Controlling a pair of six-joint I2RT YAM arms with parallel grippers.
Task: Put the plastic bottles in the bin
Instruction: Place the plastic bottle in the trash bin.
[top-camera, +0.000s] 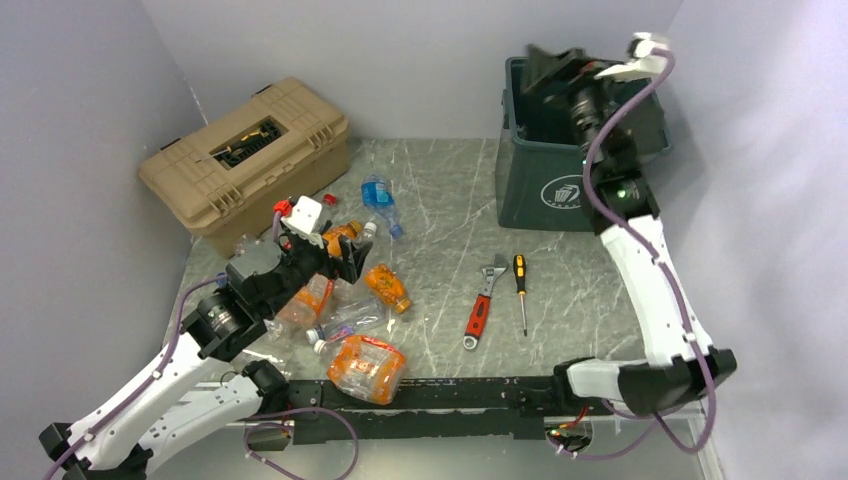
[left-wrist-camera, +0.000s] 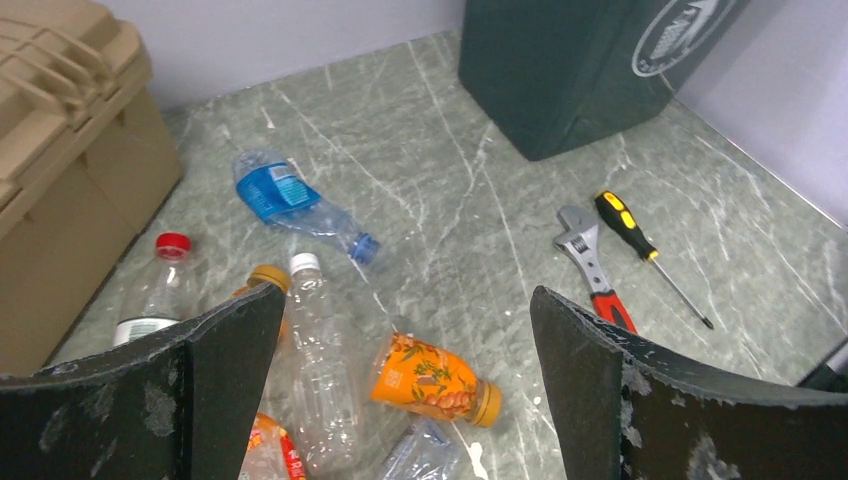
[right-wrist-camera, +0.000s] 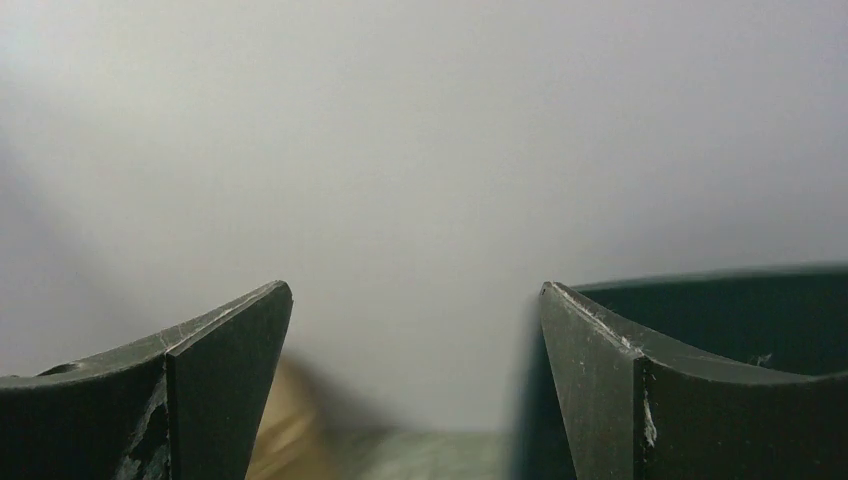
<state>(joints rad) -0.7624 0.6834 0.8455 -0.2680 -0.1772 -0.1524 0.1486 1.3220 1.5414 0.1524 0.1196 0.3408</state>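
Note:
I can see the small orange bottle's cap facing open space, clear of the other bottles, so I should move my right gripper toward the bottle's neck next and close it there.
Several plastic bottles lie at the table's left. Among them are a small orange bottle, a clear one with a white cap, a blue-labelled one, a red-capped one and a big crushed orange one. My left gripper is open and empty, held above the orange bottle. The dark green bin stands at the back right. My right gripper is open and empty, high over the bin's rim.
A tan toolbox stands at the back left. A red-handled wrench and a yellow-and-black screwdriver lie in front of the bin. Walls close in the back and sides.

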